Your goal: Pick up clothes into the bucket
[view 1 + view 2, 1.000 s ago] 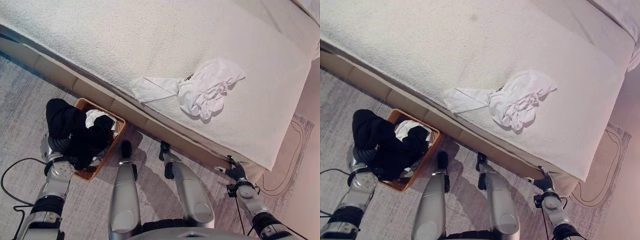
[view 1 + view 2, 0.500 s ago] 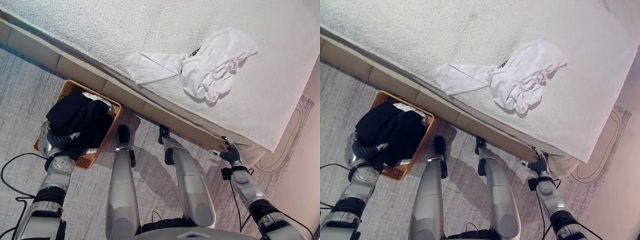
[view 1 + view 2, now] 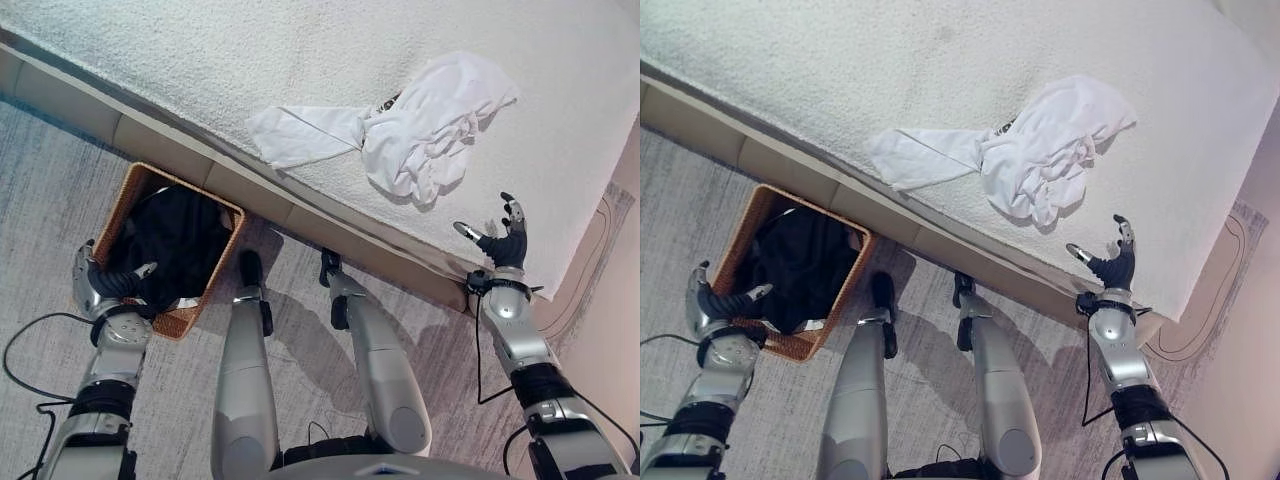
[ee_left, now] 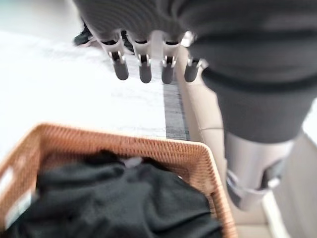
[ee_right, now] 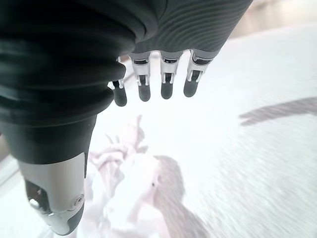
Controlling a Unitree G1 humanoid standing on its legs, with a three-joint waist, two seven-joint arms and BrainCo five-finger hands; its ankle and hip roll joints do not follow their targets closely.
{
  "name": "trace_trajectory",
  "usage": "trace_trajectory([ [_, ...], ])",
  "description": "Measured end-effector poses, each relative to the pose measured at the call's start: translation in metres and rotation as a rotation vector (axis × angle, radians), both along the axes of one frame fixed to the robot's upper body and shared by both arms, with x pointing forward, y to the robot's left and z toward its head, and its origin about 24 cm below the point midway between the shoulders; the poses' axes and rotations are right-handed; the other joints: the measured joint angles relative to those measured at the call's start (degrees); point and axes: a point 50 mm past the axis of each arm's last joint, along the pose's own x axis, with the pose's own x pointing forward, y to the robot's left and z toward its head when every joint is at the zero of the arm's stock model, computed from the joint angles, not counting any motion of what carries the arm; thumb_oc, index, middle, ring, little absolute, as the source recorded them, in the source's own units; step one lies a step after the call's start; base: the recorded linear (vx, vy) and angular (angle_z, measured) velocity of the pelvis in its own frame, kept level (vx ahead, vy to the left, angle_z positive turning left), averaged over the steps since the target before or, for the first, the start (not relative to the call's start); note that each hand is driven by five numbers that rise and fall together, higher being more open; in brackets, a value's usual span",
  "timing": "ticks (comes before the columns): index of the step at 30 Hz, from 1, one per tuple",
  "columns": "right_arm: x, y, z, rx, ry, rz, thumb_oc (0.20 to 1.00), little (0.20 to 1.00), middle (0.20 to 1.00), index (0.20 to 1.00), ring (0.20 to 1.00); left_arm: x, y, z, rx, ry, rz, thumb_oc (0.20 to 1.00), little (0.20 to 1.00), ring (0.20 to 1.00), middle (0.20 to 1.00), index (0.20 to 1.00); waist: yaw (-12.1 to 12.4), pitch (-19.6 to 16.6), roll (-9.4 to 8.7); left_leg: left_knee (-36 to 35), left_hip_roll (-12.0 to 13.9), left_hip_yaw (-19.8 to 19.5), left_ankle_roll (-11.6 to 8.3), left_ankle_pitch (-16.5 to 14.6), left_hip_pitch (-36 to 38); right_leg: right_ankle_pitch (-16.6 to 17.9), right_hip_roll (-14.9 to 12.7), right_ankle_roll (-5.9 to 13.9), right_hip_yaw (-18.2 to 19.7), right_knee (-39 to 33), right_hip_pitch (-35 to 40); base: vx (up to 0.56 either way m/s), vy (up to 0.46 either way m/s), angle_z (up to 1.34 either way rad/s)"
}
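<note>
The white shirt is in loose, crumpled folds and has one sleeve spread out, so it will hang down in limp drapes when I pick it up.
A woven basket stands on the carpet beside the bed and holds a black garment with a bit of white cloth under it. My left hand hovers at the basket's near corner, open and holding nothing; its straight fingers show over the basket rim. A crumpled white shirt lies on the bed, one sleeve spread to the left. My right hand is raised over the bed's near edge, a little right of and nearer than the shirt, open with fingers spread.
The bed, covered with a white textured blanket, runs across the upper view, with its beige base behind the basket. Grey patterned carpet lies around the basket. The bed's corner drops off at the right.
My left hand has let go of the black garment, which now lies lower inside the basket. My right hand has risen from beside the bed base to above the bed's edge.
</note>
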Motion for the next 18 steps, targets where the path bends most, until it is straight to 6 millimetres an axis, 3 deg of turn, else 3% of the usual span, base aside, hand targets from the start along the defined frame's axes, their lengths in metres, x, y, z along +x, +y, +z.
trace_trajectory([
  [3,0.016,-0.012,0.019,-0.030,-0.019,-0.066,1.000,1.000,1.000,1.000,1.000,0.002,-0.024,-0.005,-0.131,-0.095,-0.055,1.000,1.000,1.000,1.000,1.000,0.74,0.73,1.13,-1.28,-0.77,-0.06,0.34,0.43,0.72,-0.36,-0.74,-0.39,-0.06,0.76,-0.23,-0.01,-0.009,0.11],
  [5,0.025,-0.017,0.039,-0.059,-0.063,-0.080,1.000,1.000,1.000,1.000,1.000,0.001,-0.037,-0.016,-0.220,-0.092,-0.087,1.000,1.000,1.000,1.000,1.000,2.55,0.91,2.30,-2.01,-1.15,-0.14,0.65,0.70,0.86,-0.66,-1.14,-0.46,-0.10,1.12,-0.54,-0.01,-0.040,0.11],
  [10,0.047,-0.047,0.061,-0.183,0.069,-0.167,1.000,1.000,1.000,1.000,1.000,0.003,-0.065,-0.028,-0.447,-0.138,-0.197,1.000,1.000,1.000,1.000,1.000,4.41,1.07,4.16,-4.12,-2.57,-0.84,0.46,2.41,1.18,-2.31,-2.92,-0.67,-1.05,3.71,-1.69,-0.01,-0.075,0.18],
  [13,0.056,-0.059,0.076,-0.217,0.122,-0.208,1.000,1.000,1.000,1.000,1.000,0.008,-0.080,-0.024,-0.465,-0.147,-0.302,1.000,1.000,1.000,1.000,1.000,5.55,1.11,5.92,-4.70,-3.48,-2.20,0.15,3.12,0.88,-3.29,-3.80,-0.81,-1.73,5.41,-2.52,0.05,-0.093,0.22],
  [15,0.064,-0.057,0.092,-0.238,0.112,-0.197,1.000,1.000,1.000,1.000,1.000,0.009,-0.088,-0.021,-0.481,-0.159,-0.366,1.000,1.000,1.000,1.000,1.000,7.19,1.05,7.06,-5.52,-3.91,-2.77,-0.09,3.47,1.30,-4.41,-4.41,-0.95,-2.11,7.14,-2.87,0.04,-0.085,0.25],
  [17,0.066,-0.057,0.099,-0.251,0.102,-0.192,1.000,1.000,1.000,1.000,1.000,0.008,-0.090,-0.018,-0.483,-0.169,-0.387,1.000,1.000,1.000,1.000,1.000,7.11,1.01,8.01,-5.71,-4.23,-3.48,-0.41,3.74,1.44,-5.63,-4.99,-0.98,-2.70,8.37,-3.01,0.01,-0.063,0.27],
  [18,0.067,-0.054,0.101,-0.266,0.105,-0.178,1.000,1.000,1.000,1.000,1.000,0.007,-0.089,-0.018,-0.479,-0.169,-0.390,1.000,1.000,1.000,1.000,1.000,8.24,1.02,8.42,-5.91,-4.34,-3.93,-0.26,3.94,1.56,-6.00,-5.22,-1.20,-3.16,9.19,-3.07,0.00,-0.073,0.20],
])
